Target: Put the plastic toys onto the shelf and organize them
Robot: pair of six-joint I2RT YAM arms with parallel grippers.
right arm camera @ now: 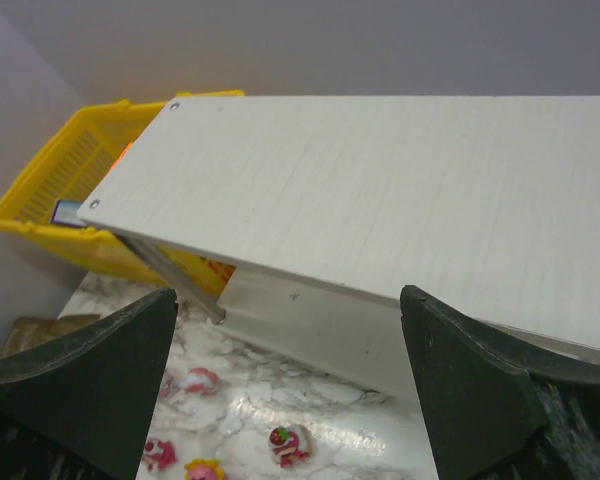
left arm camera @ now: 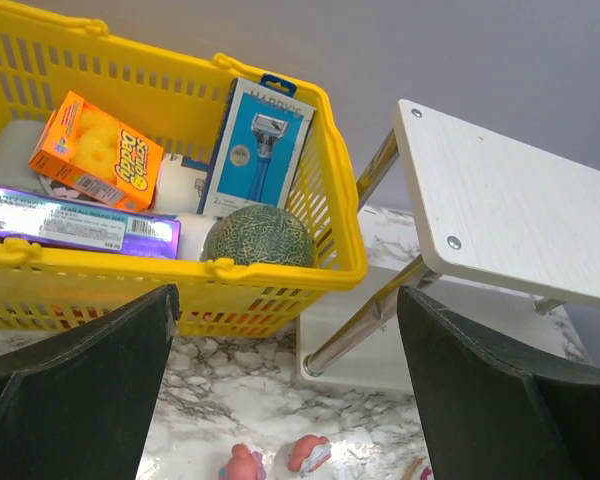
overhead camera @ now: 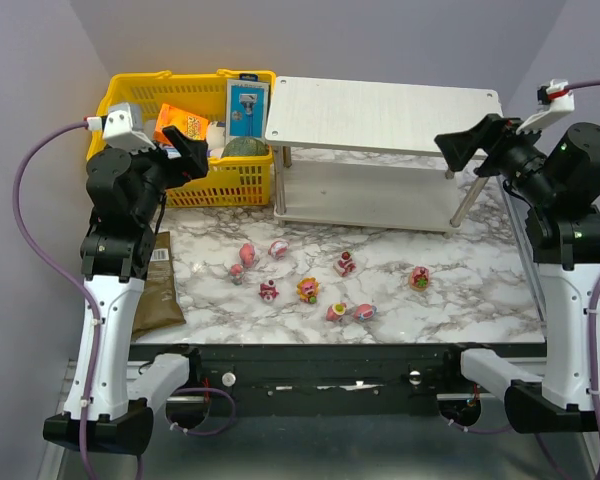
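Observation:
My right gripper keeps moving toward the strawberry toy (overhead camera: 345, 264) until the open fingers are on both sides of its body (right arm camera: 289, 446), since the toy stands clear of its neighbours in front of the shelf.
Several small pink and red plastic toys (overhead camera: 278, 248) lie scattered on the marble tabletop in front of the shelf (overhead camera: 380, 115). One with yellow flower petals (overhead camera: 308, 290) sits near the middle, and another (overhead camera: 419, 278) lies apart to the right. The shelf is a white two-tier rack on silver legs, and both of its tiers are bare. My left gripper (overhead camera: 188, 150) hangs open above the basket's front, high over the table. My right gripper (overhead camera: 460, 148) hangs open at the shelf's right end. In the left wrist view, two toys (left arm camera: 308, 452) show between the open fingers (left arm camera: 100, 380). The right wrist view shows the shelf top (right arm camera: 380, 190) and toys (right arm camera: 292, 443) below.
A yellow mesh basket (overhead camera: 190, 78) stands at the back left, touching the shelf's left end. It holds an orange box (overhead camera: 177, 124), a razor pack (overhead camera: 247, 108) and a melon (overhead camera: 242, 148). A brown packet (overhead camera: 160, 290) lies at the table's left edge.

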